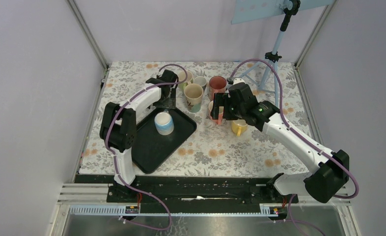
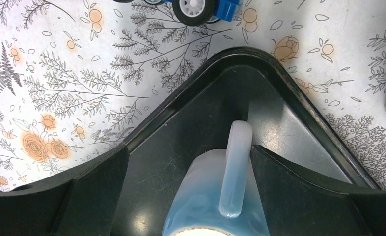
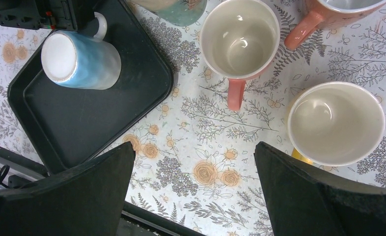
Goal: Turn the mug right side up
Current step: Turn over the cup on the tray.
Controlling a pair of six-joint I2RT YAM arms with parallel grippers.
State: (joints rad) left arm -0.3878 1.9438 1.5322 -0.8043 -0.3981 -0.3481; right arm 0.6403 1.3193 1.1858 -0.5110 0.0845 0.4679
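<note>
The blue mug's handle is sticking out between my left gripper's fingers. My left gripper needs to turn the handle toward the pink mug first and then grip the blue mug.
A blue mug stands upside down on the black tray, its pale unglazed base facing up. My left gripper reaches down at it from the far side, open. In the left wrist view the blue mug lies between the wide-apart fingers of that gripper, its handle close beside the right finger, with no grip on it. My right gripper hovers open over the floral cloth, right of the tray. The right wrist view shows that gripper holding nothing, with the blue mug at upper left.
Several upright mugs stand right of the tray: a pink one, a yellow one, a beige one and a reddish one. A blue toy car lies beyond the tray's corner. A stand rises at the back right.
</note>
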